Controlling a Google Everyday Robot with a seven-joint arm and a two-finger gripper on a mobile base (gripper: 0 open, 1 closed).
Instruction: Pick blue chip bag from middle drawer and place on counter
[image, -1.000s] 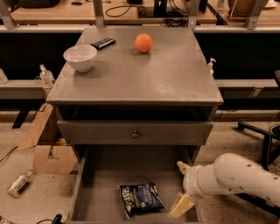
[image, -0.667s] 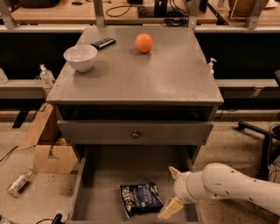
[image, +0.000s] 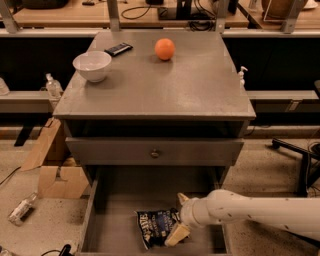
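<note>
I expect the blue chip bag to crumple and bunch up at my gripper's fingers when I lift it, because the bag's crinkled surface looks creased and easy to bend.
The blue chip bag lies crinkled on the grey floor of the open middle drawer, near the front. My gripper reaches in from the right on a white arm, its cream fingers spread at the bag's right edge, one above and one below. The fingers look open, touching or just beside the bag. The grey counter is above the drawers.
On the counter stand a white bowl, an orange and a flat black wrapper. A closed drawer front with a knob is above the open drawer. Cardboard and a bottle lie on the floor left.
My arm has moved left across the drawer, bringing the gripper from the right wall up to the bag's right edge. The bag has not moved.
</note>
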